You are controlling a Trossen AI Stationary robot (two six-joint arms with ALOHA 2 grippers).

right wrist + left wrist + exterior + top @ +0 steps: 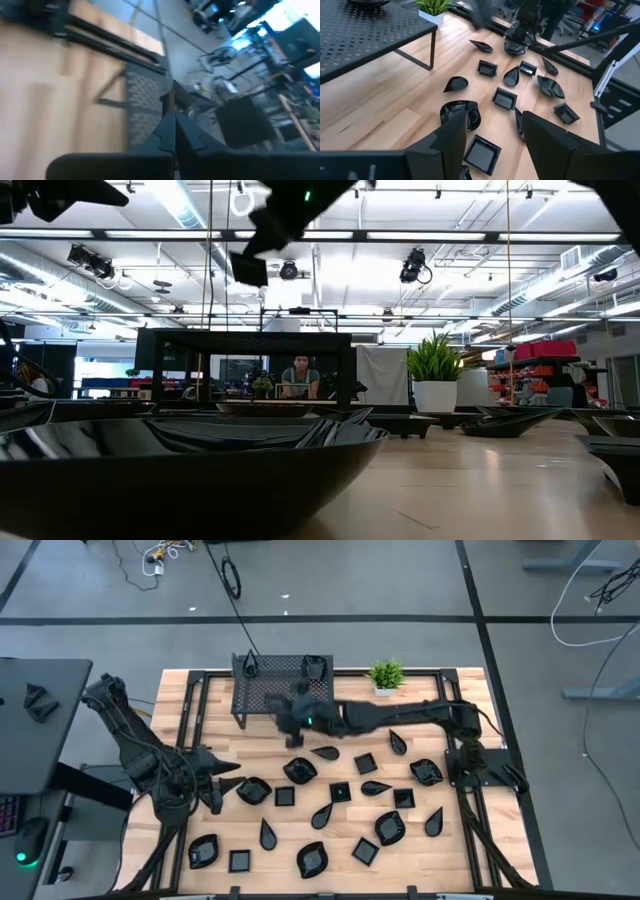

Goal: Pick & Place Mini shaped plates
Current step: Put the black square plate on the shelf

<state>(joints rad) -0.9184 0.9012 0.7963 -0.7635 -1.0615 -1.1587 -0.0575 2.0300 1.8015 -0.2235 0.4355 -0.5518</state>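
Observation:
Open mesh [280,669] is between the two dishes on the rack. My right gripper should keep moving the square plate there until the plate sits on the mesh.
Many small glossy black mini shaped plates [340,790] lie scattered on the wooden table [460,860], in leaf, square and wavy-rimmed shapes. My right gripper [292,728] hangs high over the table's middle, by the near edge of the black mesh rack [280,690], shut on one small square plate [250,268]. My left gripper [495,142] hovers open over the table's left part, above a wavy plate [462,114] and a square one [482,155], touching neither. My right gripper pinches the square plate's rim [170,102] between its two shut fingers. In the wrist view the plate shows edge-on, sticking out past the fingertips. It is lifted clear of the table and hangs tilted below the gripper [268,232], which slants down toward the table's left.
The mesh rack stands at the table's far edge with dark dishes on its top [315,667]. A small green potted plant [385,675] stands to its right. Black frame rails [470,770] run along the table's sides. A person [300,375] sits beyond the far edge.

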